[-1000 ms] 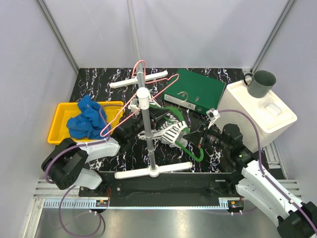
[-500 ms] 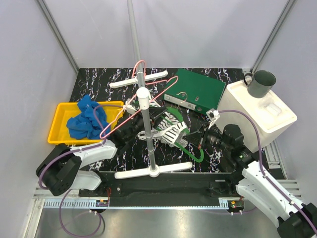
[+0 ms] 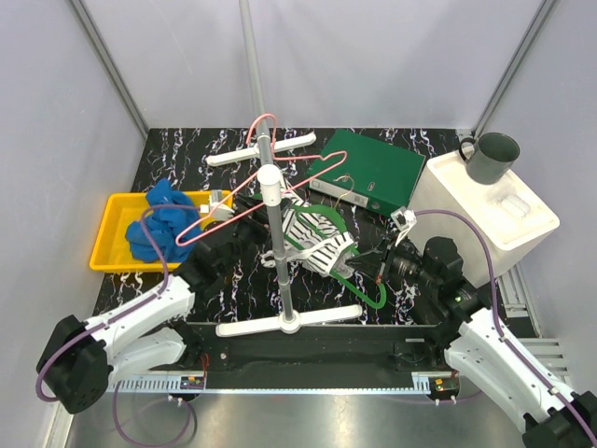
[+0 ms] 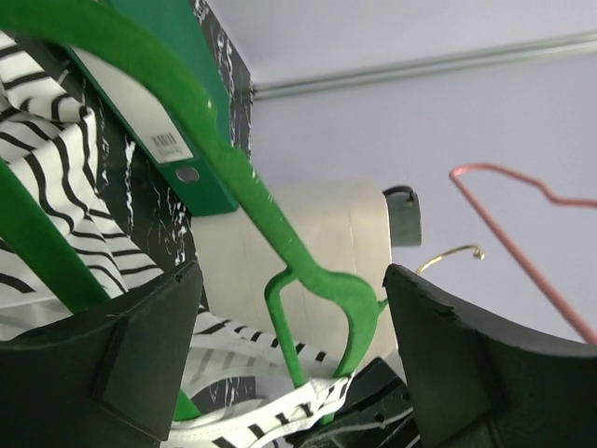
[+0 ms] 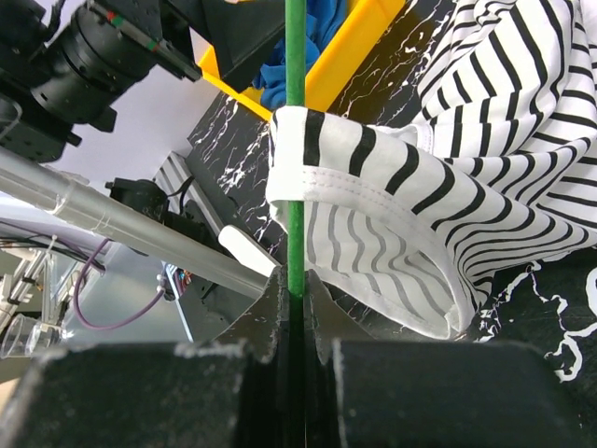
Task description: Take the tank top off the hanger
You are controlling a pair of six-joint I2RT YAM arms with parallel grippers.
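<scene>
A strap is looped loosely around the end of the green hanger, so I expect the green hanger to slip out and leave the tank top behind when the robot pulls.
The black-and-white striped tank top lies bunched beside the stand pole, one strap looped round the bar of the green hanger. My right gripper is shut on that hanger. In the right wrist view the fingers pinch the green hanger bar, with the tank top strap wrapped just above them. My left gripper stands open to the left of the tank top, holding nothing. Its wrist view shows the gripper wide apart, the green hanger and tank top beyond it.
A white stand holds a pink hanger above the left arm. A yellow tray with blue cloth sits at the left. At the back right are a green binder and a white box carrying a dark mug.
My left gripper has opened wider and drawn back to the left, away from the tank top. The right gripper has kept its hold on the green hanger.
</scene>
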